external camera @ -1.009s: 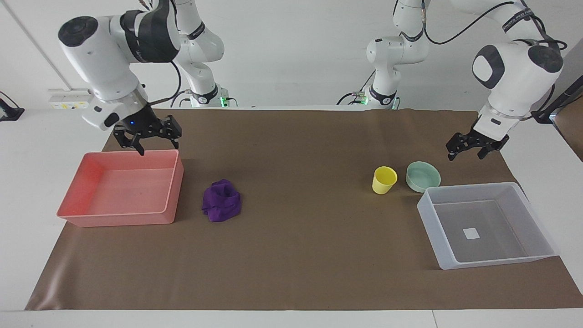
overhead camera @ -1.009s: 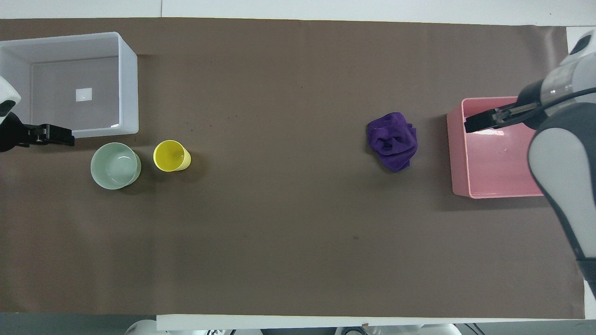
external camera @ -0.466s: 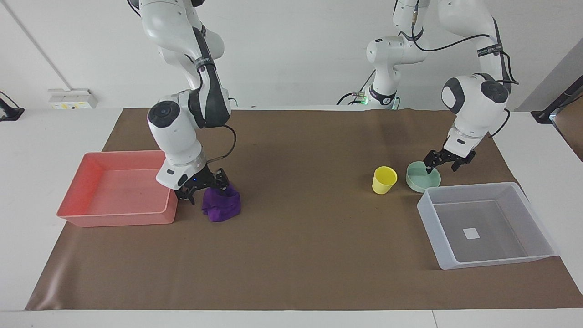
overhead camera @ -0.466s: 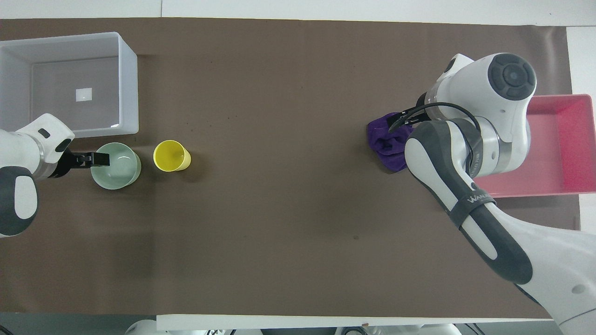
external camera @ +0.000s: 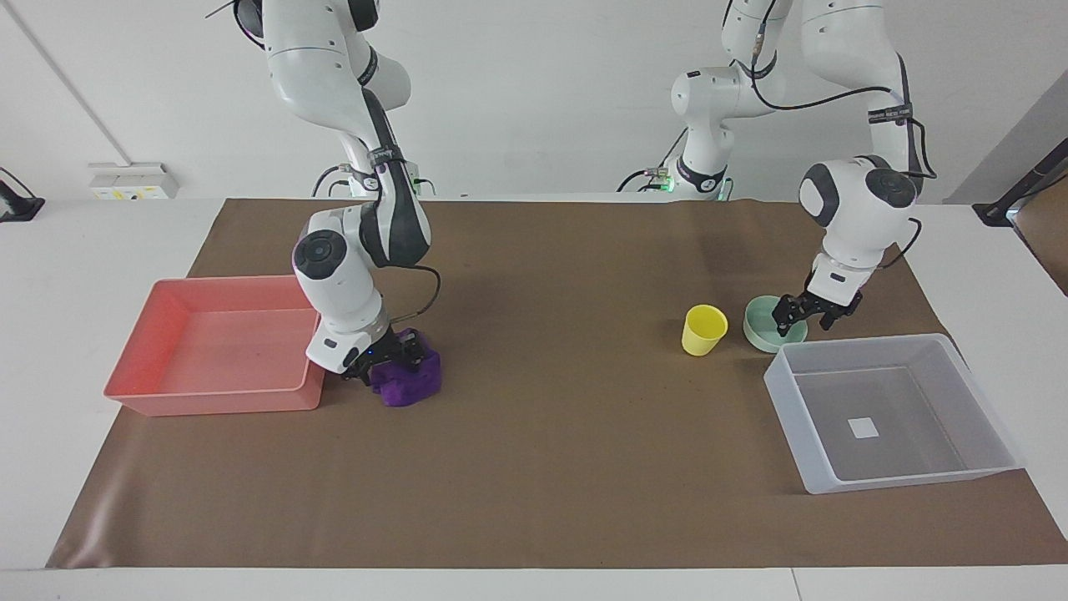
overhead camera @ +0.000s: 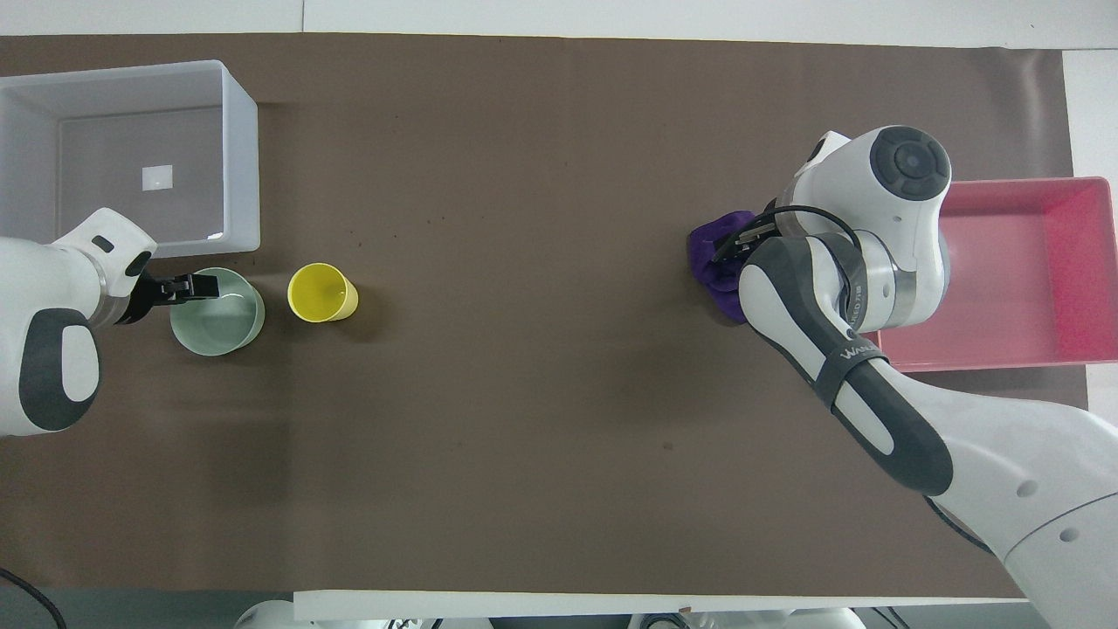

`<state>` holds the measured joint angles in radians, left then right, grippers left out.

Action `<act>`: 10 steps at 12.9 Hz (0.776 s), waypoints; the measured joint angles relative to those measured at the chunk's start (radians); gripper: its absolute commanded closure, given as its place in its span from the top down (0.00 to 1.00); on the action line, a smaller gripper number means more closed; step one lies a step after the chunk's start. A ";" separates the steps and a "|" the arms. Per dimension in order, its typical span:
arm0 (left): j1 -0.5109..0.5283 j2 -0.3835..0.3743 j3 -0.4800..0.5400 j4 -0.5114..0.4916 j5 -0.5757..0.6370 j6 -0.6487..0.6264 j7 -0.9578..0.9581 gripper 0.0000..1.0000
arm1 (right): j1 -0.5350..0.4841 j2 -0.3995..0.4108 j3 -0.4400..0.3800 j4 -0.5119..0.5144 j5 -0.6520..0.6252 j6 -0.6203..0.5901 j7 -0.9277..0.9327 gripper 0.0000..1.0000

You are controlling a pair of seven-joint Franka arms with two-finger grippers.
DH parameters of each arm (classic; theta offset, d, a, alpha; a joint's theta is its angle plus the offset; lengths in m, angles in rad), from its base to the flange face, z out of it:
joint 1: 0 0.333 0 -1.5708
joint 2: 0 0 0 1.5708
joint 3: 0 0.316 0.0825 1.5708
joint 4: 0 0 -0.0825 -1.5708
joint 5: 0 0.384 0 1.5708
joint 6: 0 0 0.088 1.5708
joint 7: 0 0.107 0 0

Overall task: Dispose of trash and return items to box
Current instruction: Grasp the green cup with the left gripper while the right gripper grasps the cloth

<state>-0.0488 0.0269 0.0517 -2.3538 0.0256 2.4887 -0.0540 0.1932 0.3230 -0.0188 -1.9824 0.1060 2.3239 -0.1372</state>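
Observation:
I expect the purple cloth wad [overhead camera: 709,258] to stay in one bunch when I carry it to the pink tray, because tight folds [overhead camera: 722,285] gather into a small heap.
The purple cloth wad [external camera: 410,381] lies beside the pink tray. My right gripper [external camera: 385,363] is open and pressed down onto it, with cloth between its fingers. In the overhead view the arm hides most of the cloth [overhead camera: 709,258]. The mint-green bowl [external camera: 761,335] stands by the near corner of the translucent box [external camera: 893,482]. My left gripper [external camera: 806,316] is open, low at the bowl's rim on the side toward the left arm's end of the table, one finger inside the bowl [overhead camera: 218,321]. The yellow cup [external camera: 703,330] stands upright beside the bowl. The box holds only its white square.
The pink tray [external camera: 217,402] sits at the right arm's end of the table, holding nothing. A brown mat [external camera: 542,467] covers the table. The right arm's forearm [overhead camera: 830,367] reaches over the mat beside the tray.
My right gripper has come down from above the pink tray onto the cloth. My left gripper has dropped lower at the bowl's rim. Cup, bowl, box and tray have not moved.

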 measured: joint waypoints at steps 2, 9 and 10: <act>-0.001 0.012 -0.001 0.000 0.000 0.007 -0.007 0.00 | 0.000 0.000 0.000 -0.006 0.009 -0.002 0.000 0.30; -0.011 -0.076 -0.004 0.088 -0.003 -0.264 -0.016 0.00 | 0.000 -0.008 0.000 -0.003 0.011 -0.022 0.000 0.00; -0.011 -0.104 -0.004 0.134 -0.003 -0.365 -0.016 0.00 | 0.000 -0.015 0.000 0.000 0.011 -0.025 0.000 0.00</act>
<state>-0.0598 -0.0775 0.0474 -2.2200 0.0225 2.1241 -0.0695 0.1934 0.3082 -0.0188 -1.9820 0.1175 2.2986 -0.1372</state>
